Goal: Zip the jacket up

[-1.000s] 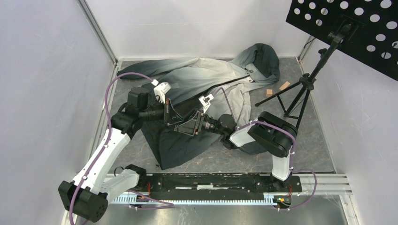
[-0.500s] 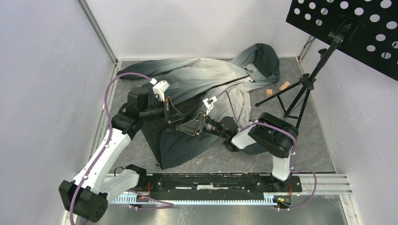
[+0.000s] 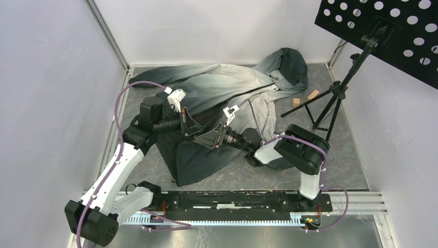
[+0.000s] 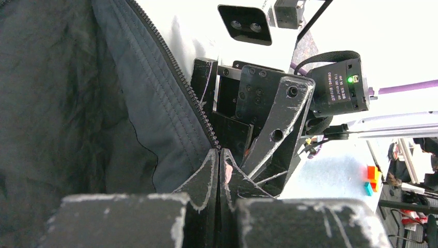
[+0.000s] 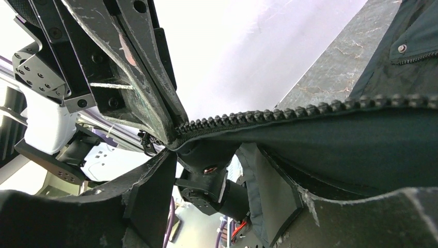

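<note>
The jacket's near zipper edge (image 4: 209,131) is in my left gripper, so next my right gripper takes over that edge. That will free my left gripper for the loose far zipper edge (image 3: 219,104).
The jacket (image 3: 227,85) lies spread on the table, hood at the back right and dark lining turned up at the front. Its dark zipper (image 4: 170,70) runs down to my left gripper (image 4: 220,155), which is shut on the jacket's zipper edge at its lower end. In the top view my left gripper (image 3: 194,127) and right gripper (image 3: 208,139) meet over the dark lower front. In the right wrist view the zipper teeth (image 5: 289,112) stretch right from the left gripper's fingers (image 5: 150,62). My right gripper (image 5: 209,155) is open just under the zipper end, with jacket fabric draped over its right finger (image 5: 279,191).
A black tripod (image 3: 330,98) with a perforated black panel (image 3: 385,31) stands at the back right. Two small wooden blocks (image 3: 304,98) lie near its feet. White walls enclose the table on three sides. The arm bases' rail (image 3: 243,201) runs along the near edge.
My right wrist has shifted slightly to the right and turned a little. My left gripper stays shut on the zipper edge, hardly moved.
</note>
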`<move>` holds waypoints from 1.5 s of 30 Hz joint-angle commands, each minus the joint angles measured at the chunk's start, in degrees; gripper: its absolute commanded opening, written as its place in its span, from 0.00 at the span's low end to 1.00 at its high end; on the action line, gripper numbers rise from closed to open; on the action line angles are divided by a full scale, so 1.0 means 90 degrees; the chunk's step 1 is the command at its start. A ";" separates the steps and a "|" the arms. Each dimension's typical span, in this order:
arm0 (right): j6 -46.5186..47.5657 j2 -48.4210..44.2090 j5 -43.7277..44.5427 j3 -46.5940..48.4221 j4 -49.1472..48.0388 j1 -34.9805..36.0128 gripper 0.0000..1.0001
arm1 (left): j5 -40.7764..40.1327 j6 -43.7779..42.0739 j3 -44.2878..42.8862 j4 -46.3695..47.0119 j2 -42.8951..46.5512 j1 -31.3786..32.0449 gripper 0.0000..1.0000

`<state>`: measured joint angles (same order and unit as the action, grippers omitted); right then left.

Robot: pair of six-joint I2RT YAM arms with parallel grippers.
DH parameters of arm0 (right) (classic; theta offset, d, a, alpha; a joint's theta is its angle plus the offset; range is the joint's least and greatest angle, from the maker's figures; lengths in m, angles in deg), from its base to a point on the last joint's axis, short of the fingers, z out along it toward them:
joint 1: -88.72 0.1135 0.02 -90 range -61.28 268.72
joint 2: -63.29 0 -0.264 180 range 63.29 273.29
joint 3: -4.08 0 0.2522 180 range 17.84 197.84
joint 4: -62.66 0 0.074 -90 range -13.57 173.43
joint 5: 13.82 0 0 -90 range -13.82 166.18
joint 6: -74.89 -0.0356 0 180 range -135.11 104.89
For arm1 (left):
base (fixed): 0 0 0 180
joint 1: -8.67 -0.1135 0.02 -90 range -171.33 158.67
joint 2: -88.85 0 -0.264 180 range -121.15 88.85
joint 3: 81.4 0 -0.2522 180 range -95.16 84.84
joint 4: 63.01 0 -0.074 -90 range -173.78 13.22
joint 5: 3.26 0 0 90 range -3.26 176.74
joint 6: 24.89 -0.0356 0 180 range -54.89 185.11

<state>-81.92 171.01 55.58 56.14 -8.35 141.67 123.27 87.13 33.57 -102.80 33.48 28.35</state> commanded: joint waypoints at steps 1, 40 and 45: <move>-0.0065 -0.0136 0.0131 0.0282 -0.3046 0.0052 0.62 | 0.0221 0.0219 0.0010 0.0311 0.0184 -0.0018 0.02; 0.2011 -0.0296 -0.0995 -0.0478 -0.0508 0.0025 0.00 | -0.3042 0.0496 -0.0294 -0.1227 0.0460 -0.0947 0.83; 0.2481 -0.0406 -0.1460 -0.0476 0.0068 0.0025 0.00 | -0.3887 0.0017 -0.0218 -0.1098 -0.0369 -0.1508 0.90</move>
<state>-66.18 169.83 47.36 51.88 -7.67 141.87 98.64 88.31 30.97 -112.81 35.84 17.07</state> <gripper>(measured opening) 0.023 0.876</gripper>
